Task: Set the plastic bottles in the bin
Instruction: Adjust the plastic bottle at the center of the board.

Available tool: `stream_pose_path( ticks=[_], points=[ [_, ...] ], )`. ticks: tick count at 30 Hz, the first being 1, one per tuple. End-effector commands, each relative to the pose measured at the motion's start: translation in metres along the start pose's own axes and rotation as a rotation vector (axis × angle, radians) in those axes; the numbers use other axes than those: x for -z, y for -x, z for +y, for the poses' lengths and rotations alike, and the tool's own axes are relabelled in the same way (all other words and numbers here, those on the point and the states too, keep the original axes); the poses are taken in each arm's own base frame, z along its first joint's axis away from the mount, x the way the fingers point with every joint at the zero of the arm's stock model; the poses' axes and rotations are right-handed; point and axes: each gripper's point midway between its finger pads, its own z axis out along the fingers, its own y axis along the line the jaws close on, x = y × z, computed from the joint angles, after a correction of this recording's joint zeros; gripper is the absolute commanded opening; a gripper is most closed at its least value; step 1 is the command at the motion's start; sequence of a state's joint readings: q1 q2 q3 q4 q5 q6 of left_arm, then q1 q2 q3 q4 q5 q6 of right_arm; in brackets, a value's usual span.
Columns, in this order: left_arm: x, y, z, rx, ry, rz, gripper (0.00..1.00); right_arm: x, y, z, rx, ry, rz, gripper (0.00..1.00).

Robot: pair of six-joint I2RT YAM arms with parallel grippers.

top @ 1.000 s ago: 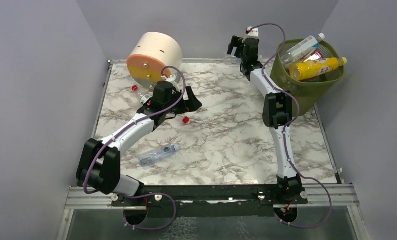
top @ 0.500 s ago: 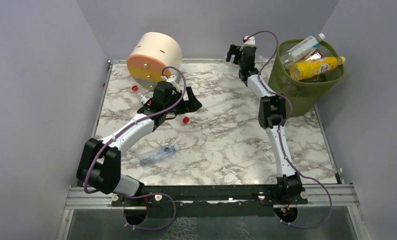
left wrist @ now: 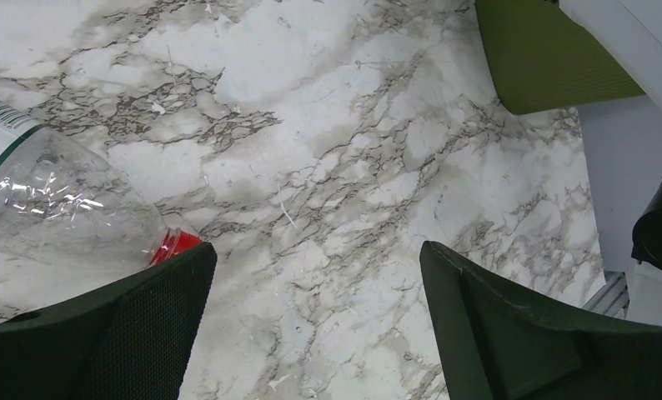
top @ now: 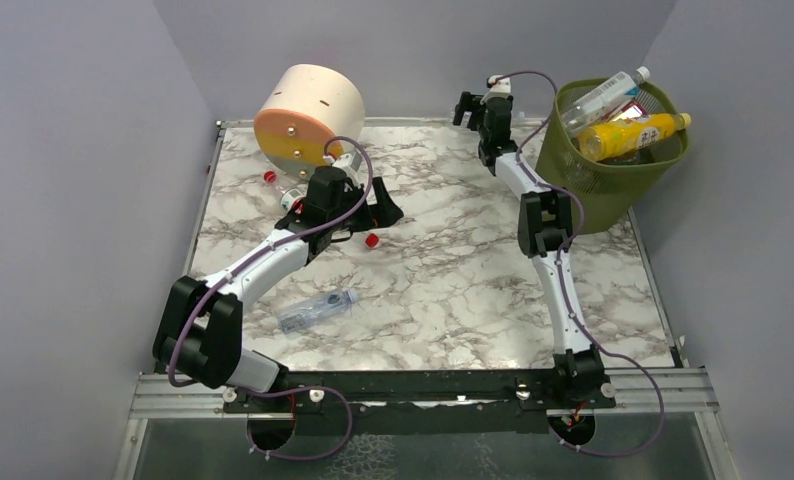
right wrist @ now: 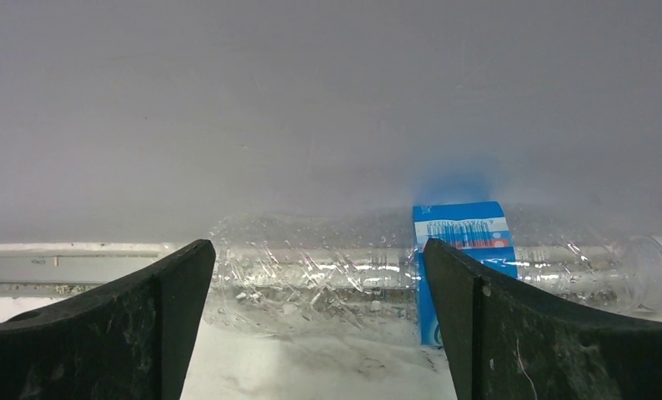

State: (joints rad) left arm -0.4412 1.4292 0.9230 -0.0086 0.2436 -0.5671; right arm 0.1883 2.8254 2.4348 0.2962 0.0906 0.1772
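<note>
My right gripper's fingers are crossways as the blue-labelled bottle lies lengthwise (right wrist: pixel 332 225) against the back wall, so they should pull it away before straddling the bottle's base end (right wrist: pixel 246 287).
My left gripper (top: pixel 381 211) is open and low over the marble table, holding nothing. In the left wrist view a clear bottle (left wrist: pixel 57 208) with a red cap lies just beyond its left finger (left wrist: pixel 102 333). That red cap (top: pixel 372 240) also shows from above. My right gripper (top: pixel 476 107) is open at the back wall. A clear bottle with a blue label (right wrist: pixel 444 262) lies along the wall just ahead of its fingers. Another clear bottle (top: pixel 316 310) lies at the front left. The olive-green bin (top: pixel 613 170) holds a clear bottle (top: pixel 603 95) and a yellow one (top: pixel 633 135).
The cream-orange-yellow round drawer box (top: pixel 308 113) stands at the back left, with two red-capped bottles (top: pixel 273 180) lying beside it behind my left arm. Grey walls close the table on three sides. The bin's base (left wrist: pixel 553 58) shows far off in the left wrist view.
My right gripper has moved a little left and down toward the back wall. The bin has stayed in place at the same tilt. The left arm has barely moved.
</note>
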Motion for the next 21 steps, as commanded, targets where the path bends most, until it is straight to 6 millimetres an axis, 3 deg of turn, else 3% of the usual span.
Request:
stream_pose_path(
  ticks=[1,3,6,9,11,15,19,21],
  points=[
    [-0.003,-0.001,-0.001,-0.013,-0.010,-0.012,0.99,0.013,-0.049,-0.019,0.007,-0.037,0.188,0.98],
    [-0.003,-0.003,-0.002,-0.006,-0.014,-0.012,0.99,0.028,-0.054,-0.016,0.011,-0.052,0.230,0.96],
    [-0.004,-0.005,-0.003,-0.002,-0.019,-0.013,0.99,0.069,-0.050,-0.003,0.040,-0.050,0.271,0.94],
    [-0.005,-0.011,-0.004,-0.001,-0.023,-0.012,0.99,0.113,-0.029,-0.002,0.042,-0.067,0.251,0.94],
    [-0.005,-0.015,-0.004,0.001,-0.025,-0.008,0.99,0.128,-0.011,-0.001,0.037,-0.072,0.224,0.94],
    [-0.004,-0.021,-0.005,0.002,-0.030,-0.001,0.99,0.123,0.033,0.008,0.047,-0.050,0.148,0.94],
    [-0.001,-0.017,-0.008,-0.002,-0.032,-0.014,0.99,0.099,0.073,0.020,0.024,-0.027,0.042,0.94],
    [0.000,-0.016,-0.010,-0.006,-0.032,-0.018,0.99,0.082,0.078,0.023,0.006,-0.029,0.023,0.95]
  ],
)
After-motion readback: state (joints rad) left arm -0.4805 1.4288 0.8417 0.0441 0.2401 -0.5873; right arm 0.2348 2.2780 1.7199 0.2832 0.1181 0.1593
